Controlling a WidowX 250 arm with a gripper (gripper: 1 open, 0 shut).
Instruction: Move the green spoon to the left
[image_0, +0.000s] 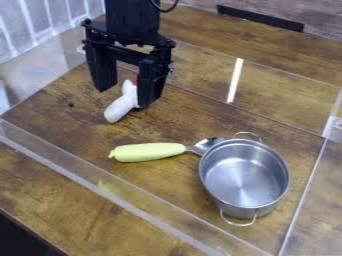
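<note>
My gripper is open, and the green spoon's handle (148, 152) is clear of the white toy and steel pot. My gripper should go on down toward that handle (142, 153) before it closes around it.
The green spoon (150, 152) lies flat on the wooden table, a yellow-green pod shape pointing left, its short grey end (201, 146) touching the rim of the steel pot (245, 177). My gripper (123, 88) hangs above and behind it at the upper left, pointing straight down, open, with nothing between its black fingers (100, 72). It stands well apart from the spoon. A white mushroom-shaped toy with a red part (122, 103) lies just below the fingers, partly hidden by them.
Clear acrylic walls (80, 175) fence the table at the front, left and right. The steel pot sits at the right front, close to the right wall. Bare wood lies left of the spoon.
</note>
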